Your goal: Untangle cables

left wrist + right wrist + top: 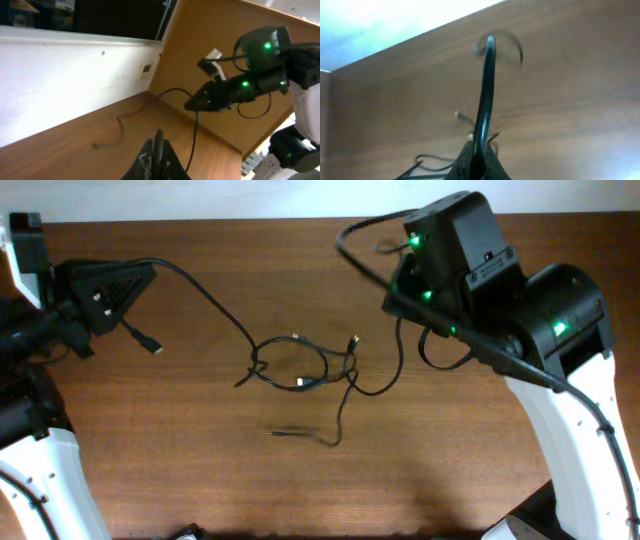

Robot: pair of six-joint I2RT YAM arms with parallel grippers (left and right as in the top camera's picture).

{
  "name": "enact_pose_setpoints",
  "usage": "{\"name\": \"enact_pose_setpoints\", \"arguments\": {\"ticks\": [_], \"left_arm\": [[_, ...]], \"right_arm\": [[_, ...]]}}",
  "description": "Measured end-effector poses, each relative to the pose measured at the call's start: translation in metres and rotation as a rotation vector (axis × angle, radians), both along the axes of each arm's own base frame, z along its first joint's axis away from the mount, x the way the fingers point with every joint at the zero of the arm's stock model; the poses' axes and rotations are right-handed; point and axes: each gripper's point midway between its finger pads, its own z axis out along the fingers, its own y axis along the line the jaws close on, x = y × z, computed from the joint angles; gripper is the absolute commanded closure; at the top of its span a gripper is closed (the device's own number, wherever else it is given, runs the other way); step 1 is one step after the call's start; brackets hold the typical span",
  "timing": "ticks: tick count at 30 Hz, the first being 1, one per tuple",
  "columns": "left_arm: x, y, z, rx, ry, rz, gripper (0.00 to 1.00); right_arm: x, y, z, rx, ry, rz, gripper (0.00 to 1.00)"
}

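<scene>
My right gripper's cord still hangs loose into the knot (pixel 348 374). Next, my right gripper pulls it free toward the table's empty end (pixel 600 242) while my left gripper holds the rest.
The cables (pixel 300 366) lie as a knot of thin black cords mid-table, small plugs poking out of the loops. One cord arcs up and left from the knot to my left gripper (pixel 145 273), which is shut on it; a plug end (pixel 155 348) dangles below. In the left wrist view the fingers (pixel 150 159) pinch the cord (pixel 159 139). My right gripper (pixel 388 300) hovers right of the knot, shut on another cord that drops back to the tangle. The right wrist view shows that cord (pixel 486 80) rising from between the closed fingers (pixel 465 162).
A separate thin cord (pixel 312 435) trails toward the front of the brown table (pixel 200 470). The right arm's own thicker wire (pixel 440 360) loops beside its wrist. The right arm (pixel 235 90) shows in the left wrist view, above the tabletop. The table's back edge (pixel 250 221) runs behind both arms.
</scene>
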Motion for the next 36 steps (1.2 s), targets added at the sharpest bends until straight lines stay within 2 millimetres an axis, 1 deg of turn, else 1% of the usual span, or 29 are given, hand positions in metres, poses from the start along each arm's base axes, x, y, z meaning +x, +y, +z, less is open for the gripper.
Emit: {"name": "enact_pose_setpoints", "arguments": {"ticks": [2,4,5,7,8,9,11,12,13,15,17,18,19,23,25,26,27,28,29,30,31,32,33,34,36], "left_arm": [[0.001,0.017,0.000,0.004,-0.005,0.057,1.00],[0.001,0.046,-0.001,0.001,0.000,0.156,1.00],[-0.001,0.064,-0.001,-0.004,0.006,0.218,1.00],[-0.010,0.112,-0.003,-0.024,0.027,0.383,1.00],[-0.015,0.128,-0.003,-0.026,0.029,0.443,1.00],[-0.020,0.140,-0.003,-0.028,0.029,0.487,1.00],[-0.032,0.165,-0.003,-0.029,0.028,0.580,1.00],[-0.036,0.173,-0.003,-0.029,0.027,0.612,1.00],[-0.040,0.179,-0.003,-0.024,0.022,0.637,1.00],[-0.041,0.180,-0.003,-0.024,0.021,0.642,1.00],[-0.041,0.180,-0.002,-0.023,0.021,0.642,1.00],[-0.041,0.180,-0.002,-0.023,0.020,0.642,1.00],[-0.041,0.180,-0.002,-0.023,0.020,0.642,1.00],[-0.041,0.179,-0.002,-0.019,0.017,0.639,1.00],[-0.041,0.179,-0.002,-0.020,0.018,0.639,1.00],[-0.041,0.179,-0.002,-0.020,0.018,0.639,1.00],[-0.041,0.179,-0.002,-0.020,0.018,0.639,1.00],[-0.041,0.179,-0.002,-0.020,0.018,0.639,1.00],[-0.041,0.179,-0.002,-0.019,0.017,0.639,1.00],[-0.041,0.179,-0.002,-0.020,0.018,0.639,1.00],[-0.041,0.179,-0.002,-0.019,0.017,0.639,1.00],[-0.041,0.179,-0.002,-0.020,0.018,0.639,1.00],[-0.041,0.178,-0.002,-0.019,0.017,0.639,1.00],[-0.041,0.177,-0.001,-0.017,0.015,0.639,1.00],[-0.042,0.175,0.001,-0.011,0.010,0.639,1.00]], "right_arm": [[0.004,-0.019,0.009,-0.044,-0.049,-0.041,0.96],[0.009,-0.049,0.022,-0.067,-0.097,-0.114,0.96],[0.011,-0.073,0.029,-0.078,-0.120,-0.179,0.96],[0.012,-0.121,0.039,-0.092,-0.147,-0.311,0.96],[0.012,-0.143,0.042,-0.097,-0.153,-0.371,0.96],[0.011,-0.159,0.043,-0.099,-0.155,-0.415,0.96],[0.008,-0.211,0.044,-0.107,-0.148,-0.564,0.96],[0.004,-0.241,0.043,-0.109,-0.144,-0.652,0.96],[-0.004,-0.278,0.044,-0.090,-0.144,-0.756,0.96],[-0.013,-0.309,0.044,-0.075,-0.145,-0.826,0.96],[-0.014,-0.323,0.047,-0.030,-0.160,-0.814,0.96],[-0.013,-0.323,0.046,-0.013,-0.159,-0.793,0.96],[-0.010,-0.318,0.046,0.007,-0.160,-0.756,0.96],[0.007,-0.285,0.047,0.017,-0.163,-0.617,0.96],[0.013,-0.264,0.035,0.010,-0.110,-0.550,0.96],[0.017,-0.252,0.024,0.005,-0.064,-0.508,0.96],[0.019,-0.249,0.021,0.000,-0.053,-0.499,0.96],[0.028,-0.232,0.004,-0.006,0.005,-0.445,0.96],[0.036,-0.221,-0.007,-0.012,0.032,-0.410,0.96],[0.046,-0.205,-0.024,-0.019,0.076,-0.365,0.96],[0.053,-0.195,-0.036,-0.024,0.107,-0.336,0.96],[0.067,-0.173,-0.065,-0.036,0.167,-0.280,0.96],[0.076,-0.159,-0.091,-0.052,0.222,-0.251,0.96],[0.081,-0.150,-0.116,-0.071,0.268,-0.240,0.96],[0.084,-0.142,-0.157,-0.111,0.338,-0.233,0.96]]}}
